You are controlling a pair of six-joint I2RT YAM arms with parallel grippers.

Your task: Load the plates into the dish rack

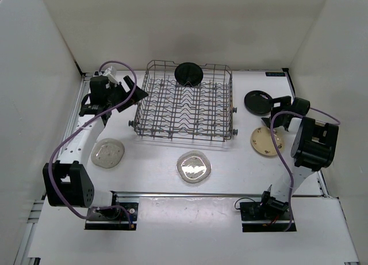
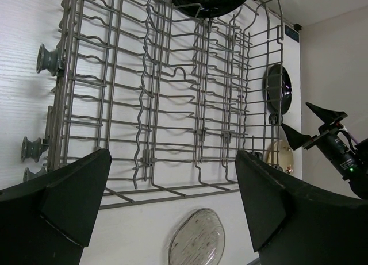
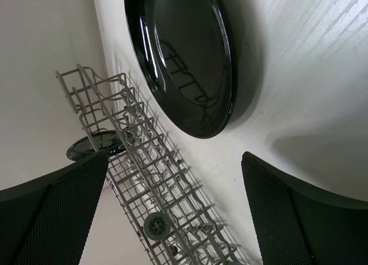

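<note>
The black plate's rim [image 3: 210, 130] faces the gap between the right gripper's fingers, so the robot should keep that gripper moving toward the plate [image 1: 257, 103] and close it once the fingers are on either side of that rim.
The grey wire dish rack [image 1: 184, 104] sits mid-table, and one black plate [image 1: 188, 73] stands on edge at its far side. Flat on the table lie a second black plate [image 1: 258, 102], a cream spotted plate [image 1: 267, 141] and two clear plates [image 1: 107, 153] [image 1: 194, 166]. My left gripper [image 1: 133, 88] hovers open at the rack's left end, holding nothing. In its wrist view the rack [image 2: 172, 92] fills the frame above a clear plate [image 2: 196, 239]. My right gripper [image 1: 275, 111] is open beside the black plate [image 3: 181, 52] on the table, not touching it.
White walls enclose the table on three sides. A metal rail [image 1: 190, 194] runs across the near edge between the two arm bases. The rack's wheels [image 2: 49, 58] stick out along its side. A purple cable [image 1: 63, 147] loops off the left arm.
</note>
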